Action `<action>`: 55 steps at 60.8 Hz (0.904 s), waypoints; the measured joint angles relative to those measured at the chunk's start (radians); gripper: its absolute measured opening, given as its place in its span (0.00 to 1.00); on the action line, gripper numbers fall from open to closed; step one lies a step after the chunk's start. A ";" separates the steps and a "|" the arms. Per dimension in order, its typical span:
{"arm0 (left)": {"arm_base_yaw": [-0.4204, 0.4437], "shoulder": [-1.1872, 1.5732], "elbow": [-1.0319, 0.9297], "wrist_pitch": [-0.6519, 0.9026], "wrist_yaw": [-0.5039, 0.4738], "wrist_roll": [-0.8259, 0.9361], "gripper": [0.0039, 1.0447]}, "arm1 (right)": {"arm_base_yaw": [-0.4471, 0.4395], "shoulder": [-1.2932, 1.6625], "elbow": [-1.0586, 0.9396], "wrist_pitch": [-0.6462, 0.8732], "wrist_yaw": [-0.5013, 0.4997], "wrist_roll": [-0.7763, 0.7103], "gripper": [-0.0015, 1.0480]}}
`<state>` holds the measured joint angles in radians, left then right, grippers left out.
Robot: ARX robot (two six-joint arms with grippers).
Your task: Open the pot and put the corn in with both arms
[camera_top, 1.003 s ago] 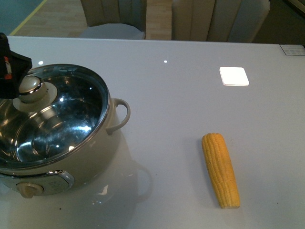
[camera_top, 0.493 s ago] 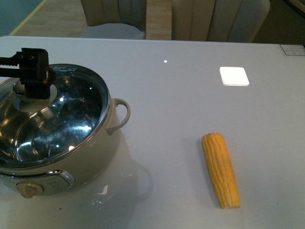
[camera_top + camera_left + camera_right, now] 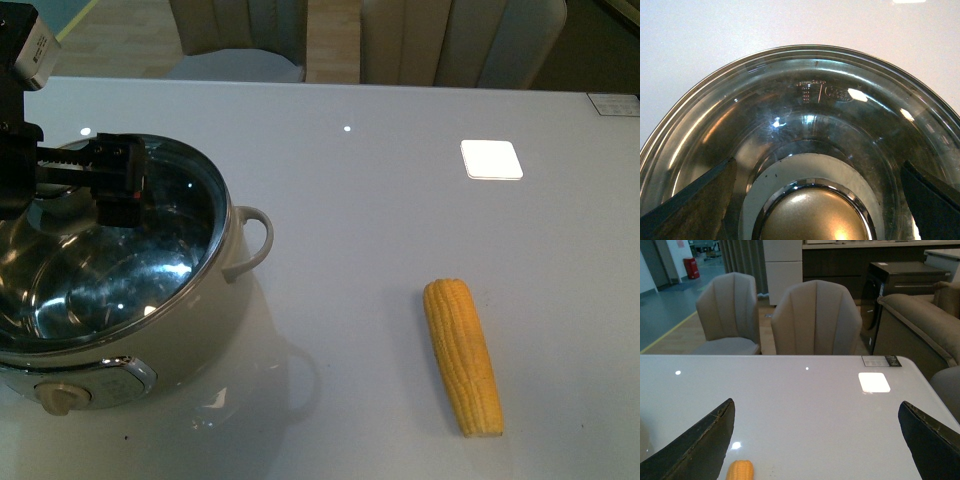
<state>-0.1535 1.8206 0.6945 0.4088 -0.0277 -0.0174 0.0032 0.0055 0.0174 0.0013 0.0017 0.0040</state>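
I should expect the pot to be empty when I lift the glass lid (image 3: 180, 215) by its knob, because only shiny steel (image 3: 85, 290) shows through the lid.
The cream pot (image 3: 205, 325) stands at the table's left with its glass lid (image 3: 150, 270) on. My left gripper (image 3: 80, 200) hangs over the lid, open, and hides most of the lid's knob in the front view. In the left wrist view the gripper (image 3: 815, 212) straddles the cream knob (image 3: 812, 217); its fingers (image 3: 695, 200) stand wide apart on either side without touching it. The corn (image 3: 463, 355) lies on the table to the right, tapered end away from me. My right gripper (image 3: 815, 455) is open above the table, with the corn's tip (image 3: 740, 471) low between its fingers.
The pot has a loop handle (image 3: 255, 240) on its right and a beige front knob (image 3: 58, 398). A bright square reflection (image 3: 491, 160) lies on the white table (image 3: 380, 230). Chairs (image 3: 460, 40) stand behind the far edge. A small card (image 3: 612, 103) lies at the far right corner.
My left gripper has moved right from the pot's left rim to over the lid's knob, which it now covers in the front view. The corn and pot have not moved.
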 joint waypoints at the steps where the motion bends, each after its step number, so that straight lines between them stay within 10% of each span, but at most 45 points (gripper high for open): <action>1: 0.000 0.000 0.000 0.001 0.000 -0.003 0.94 | 0.000 0.000 0.000 0.000 0.000 0.000 0.92; 22: 0.003 0.003 0.000 0.008 -0.012 -0.021 0.62 | 0.000 0.000 0.000 0.000 0.000 0.000 0.92; 55: -0.001 0.003 0.000 0.013 -0.026 -0.026 0.42 | 0.000 0.000 0.000 0.000 0.000 0.000 0.92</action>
<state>-0.1543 1.8240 0.6941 0.4213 -0.0532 -0.0433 0.0032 0.0055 0.0174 0.0013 0.0017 0.0036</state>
